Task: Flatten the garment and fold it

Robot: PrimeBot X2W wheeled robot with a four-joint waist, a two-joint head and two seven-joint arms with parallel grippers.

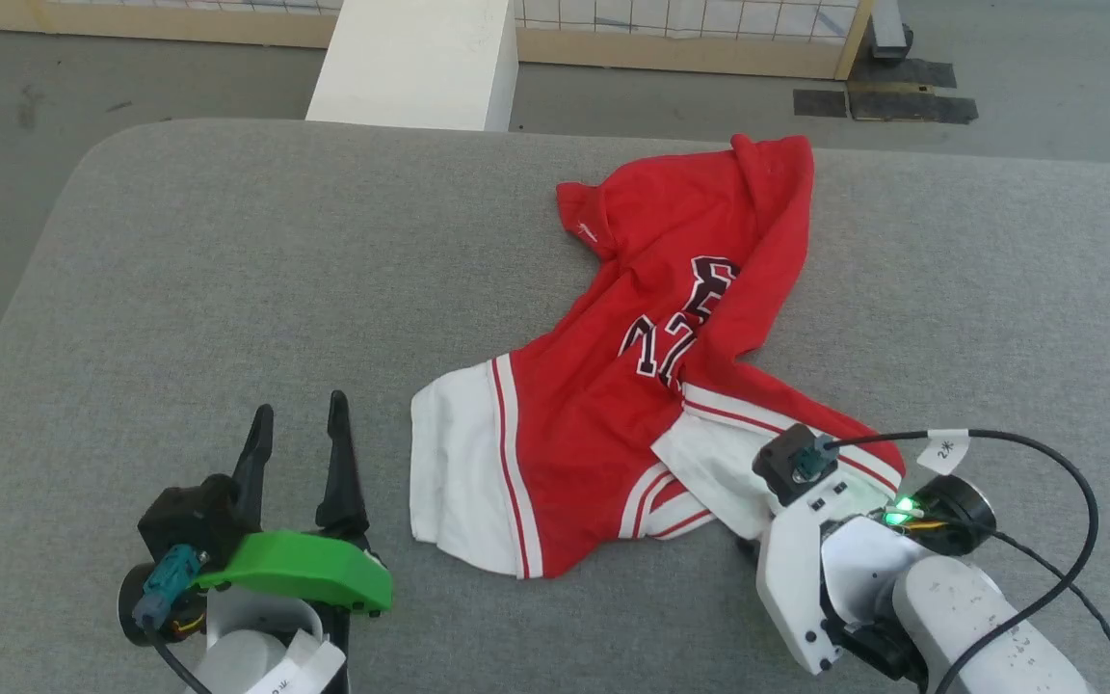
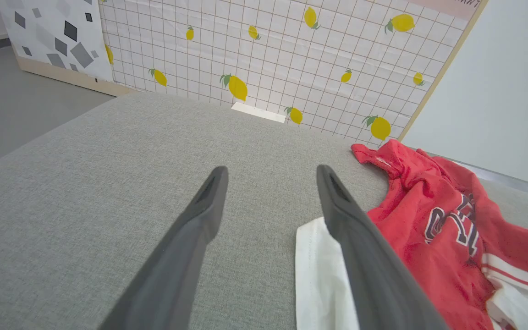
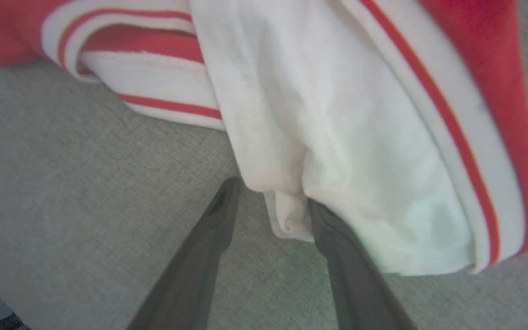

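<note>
I expect the garment (image 1: 597,405) to open out wide and show the black letters whole when I pull it, because the letters run under a fold of red cloth (image 1: 766,272).
The garment (image 1: 594,414) lies crumpled on the grey table, a red jersey with white sleeves, striped trim and black numbers. Its body is twisted toward the far right, and both sleeves lie near me. My right gripper (image 3: 271,192) is low at the near right sleeve (image 3: 337,137). Its jaws stand apart, with a small fold of white sleeve edge between them, and the right fingertip is hidden under the cloth. My left gripper (image 1: 300,434) is open and empty, just left of the other white sleeve (image 2: 319,275). It rests over bare table.
The grey fabric table (image 1: 227,289) has a rounded far-left corner, with floor beyond it. A white block (image 1: 420,58) stands behind the far edge. A lemon-patterned screen (image 2: 268,46) lines the back. A black cable (image 1: 1046,578) loops by my right wrist.
</note>
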